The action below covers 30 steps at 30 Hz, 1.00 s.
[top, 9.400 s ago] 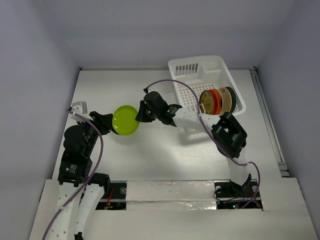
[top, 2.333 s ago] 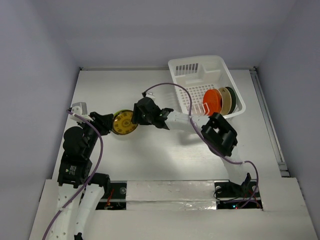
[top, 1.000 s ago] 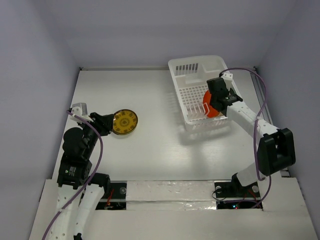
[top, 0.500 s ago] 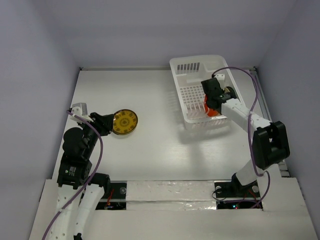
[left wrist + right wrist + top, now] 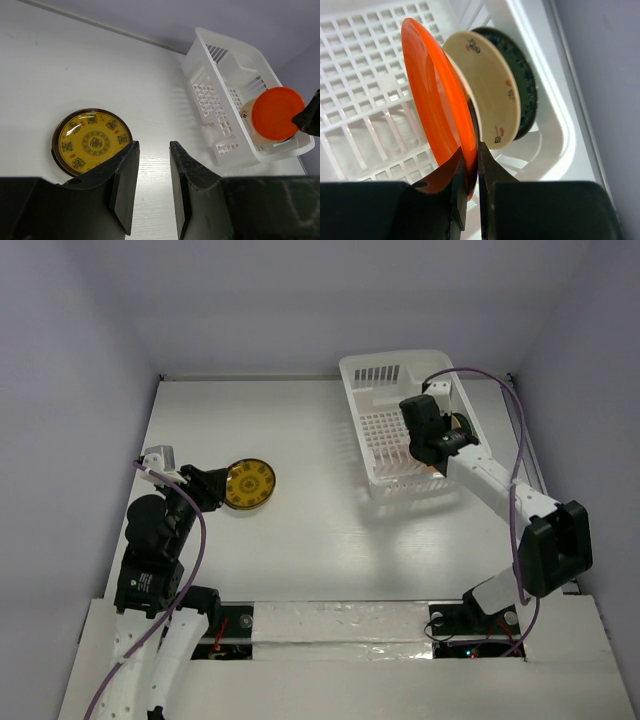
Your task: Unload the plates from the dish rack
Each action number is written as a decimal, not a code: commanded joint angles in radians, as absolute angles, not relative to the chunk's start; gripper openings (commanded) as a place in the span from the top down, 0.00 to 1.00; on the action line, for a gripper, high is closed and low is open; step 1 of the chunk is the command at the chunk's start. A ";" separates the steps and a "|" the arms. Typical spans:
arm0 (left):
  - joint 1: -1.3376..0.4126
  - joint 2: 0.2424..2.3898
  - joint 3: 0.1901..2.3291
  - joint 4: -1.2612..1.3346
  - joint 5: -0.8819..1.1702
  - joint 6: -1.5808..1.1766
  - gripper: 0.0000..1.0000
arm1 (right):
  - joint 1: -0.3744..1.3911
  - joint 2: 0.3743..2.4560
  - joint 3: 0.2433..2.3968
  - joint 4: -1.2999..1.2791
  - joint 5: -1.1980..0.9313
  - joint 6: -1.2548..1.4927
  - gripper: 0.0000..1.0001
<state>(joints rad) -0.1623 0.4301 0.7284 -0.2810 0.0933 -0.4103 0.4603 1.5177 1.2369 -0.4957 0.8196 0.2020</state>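
Observation:
The robot's right gripper has the red-orange plate [image 5: 460, 122] by its rim, so it should go on carrying that plate until the plate rests over the flat, open yellow plate [image 5: 250, 483].
The white dish rack [image 5: 392, 361] stands at the back right. In it a red-orange plate [image 5: 432, 95], a beige plate [image 5: 487, 85] and a dark green plate [image 5: 525, 82] stand on edge side by side. My right gripper [image 5: 471, 161] is shut on the lower rim of the red-orange plate; in the top view this gripper [image 5: 424, 432] covers most of that plate. A patterned yellow plate [image 5: 249, 484] lies flat on the table at the left. My left gripper [image 5: 151, 147] is open and empty just to the left of the yellow plate [image 5: 91, 141].
The rack [image 5: 216, 36] has thin upright pegs and a slotted far wall. The red-orange plate [image 5: 277, 113] shows above its rim in the left wrist view. White walls enclose the table on three sides.
My right arm left the yellow plate at the left, swung back to the rack and closed on the red-orange plate. My left arm has not moved.

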 commanded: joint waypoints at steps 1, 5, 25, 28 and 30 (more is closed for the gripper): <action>-0.167 0.439 0.719 -0.239 0.101 -0.417 0.72 | 0.495 1.399 1.315 -0.479 0.899 0.215 1.00; -0.167 0.439 0.721 -0.238 0.103 -0.417 0.72 | 0.541 1.318 1.333 -0.454 0.803 0.239 1.00; -0.167 0.434 0.719 -0.241 0.100 -0.419 0.72 | 0.833 1.865 1.497 0.143 -0.138 0.761 1.00; -0.167 0.430 0.719 -0.241 0.101 -0.419 0.72 | 0.842 1.956 1.525 0.164 -0.147 0.825 1.00; -0.167 0.431 0.721 -0.239 0.101 -0.419 0.72 | 0.842 2.015 1.534 0.186 -0.175 0.865 0.99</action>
